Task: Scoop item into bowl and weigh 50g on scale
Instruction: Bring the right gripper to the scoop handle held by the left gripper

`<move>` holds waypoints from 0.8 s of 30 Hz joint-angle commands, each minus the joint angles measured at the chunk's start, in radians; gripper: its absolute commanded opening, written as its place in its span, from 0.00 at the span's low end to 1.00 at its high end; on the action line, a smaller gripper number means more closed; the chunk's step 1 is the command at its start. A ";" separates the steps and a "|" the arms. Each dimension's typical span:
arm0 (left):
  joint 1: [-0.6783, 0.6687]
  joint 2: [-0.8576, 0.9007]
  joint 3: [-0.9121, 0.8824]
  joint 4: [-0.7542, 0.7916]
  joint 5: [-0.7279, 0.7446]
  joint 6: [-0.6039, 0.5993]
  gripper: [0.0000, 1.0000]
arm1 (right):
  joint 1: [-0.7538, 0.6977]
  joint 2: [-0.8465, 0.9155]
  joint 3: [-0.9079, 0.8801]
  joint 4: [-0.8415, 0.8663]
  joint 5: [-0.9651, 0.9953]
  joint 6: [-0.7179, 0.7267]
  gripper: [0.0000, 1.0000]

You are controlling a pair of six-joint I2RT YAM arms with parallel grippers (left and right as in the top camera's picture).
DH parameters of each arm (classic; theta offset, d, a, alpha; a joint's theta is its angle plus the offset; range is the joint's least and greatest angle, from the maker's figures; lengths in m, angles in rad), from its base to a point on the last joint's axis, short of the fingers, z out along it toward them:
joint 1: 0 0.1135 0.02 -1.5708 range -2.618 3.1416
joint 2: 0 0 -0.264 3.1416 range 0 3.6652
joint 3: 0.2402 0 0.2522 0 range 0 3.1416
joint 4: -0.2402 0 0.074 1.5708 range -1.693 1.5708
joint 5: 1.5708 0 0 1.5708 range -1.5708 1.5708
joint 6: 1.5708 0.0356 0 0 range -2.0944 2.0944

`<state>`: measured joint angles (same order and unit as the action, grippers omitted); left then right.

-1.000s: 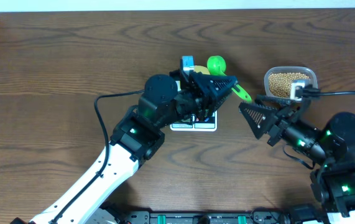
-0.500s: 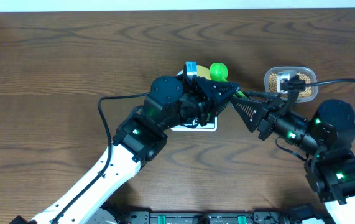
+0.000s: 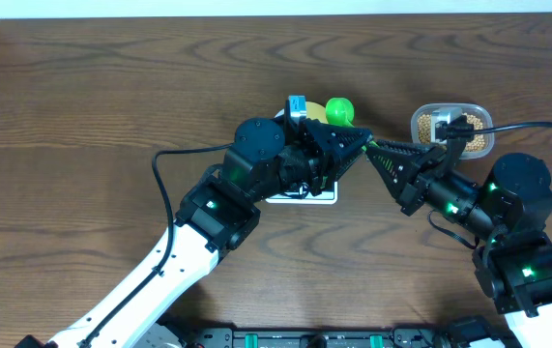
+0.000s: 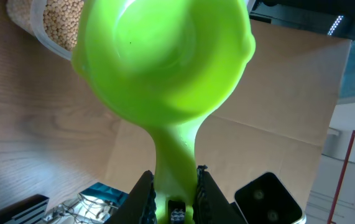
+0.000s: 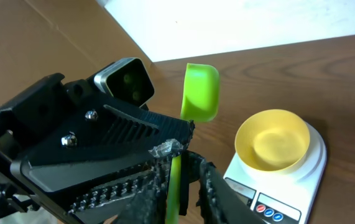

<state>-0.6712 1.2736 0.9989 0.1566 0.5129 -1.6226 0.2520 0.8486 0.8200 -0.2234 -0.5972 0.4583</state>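
Next, I turn the handle (image 5: pixel 175 183) with my right gripper before my left gripper closes on the handle's flat sides, because my left gripper is holding the scoop's handle across its width (image 4: pixel 176 165).
My left gripper (image 3: pixel 356 136) is shut on the handle of a green scoop (image 3: pixel 340 108), held in the air over the scale. The scoop's cup (image 4: pixel 165 56) shows no beans. My right gripper (image 3: pixel 379 157) has come up to the same handle. Its jaws stand on either side of the handle (image 5: pixel 175 183), with a gap still showing on one side. The pale yellow bowl (image 5: pixel 273 140) is empty and sits on the white scale (image 5: pixel 301 168). The tan beans (image 3: pixel 464 141) fill a clear tub behind my right arm and also show in the left wrist view (image 4: pixel 59 25).
In the overhead view my left arm covers most of the scale (image 3: pixel 300 196) and the bowl. The tub of beans stands at the back right. A cardboard box (image 4: pixel 276 106) stands beyond the table.
My left gripper carried the scoop slightly down and to the front. My right gripper moved left to the scoop handle and now brackets it. Its jaws have been closing in the last half second.
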 commanded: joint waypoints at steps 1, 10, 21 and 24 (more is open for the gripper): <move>-0.002 0.003 0.018 0.002 -0.010 0.013 0.08 | 0.005 -0.005 0.019 -0.001 0.016 -0.011 0.16; -0.002 0.003 0.018 0.002 -0.009 0.013 0.22 | 0.005 -0.005 0.019 -0.002 0.022 -0.010 0.01; -0.002 0.003 0.018 0.003 -0.011 0.013 0.40 | 0.004 -0.005 0.019 -0.001 0.124 0.204 0.01; -0.002 0.003 0.018 0.003 -0.035 0.013 0.41 | 0.004 -0.005 0.019 0.000 0.147 0.341 0.01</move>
<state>-0.6712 1.2736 0.9989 0.1570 0.5053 -1.6196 0.2527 0.8486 0.8200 -0.2234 -0.5011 0.6216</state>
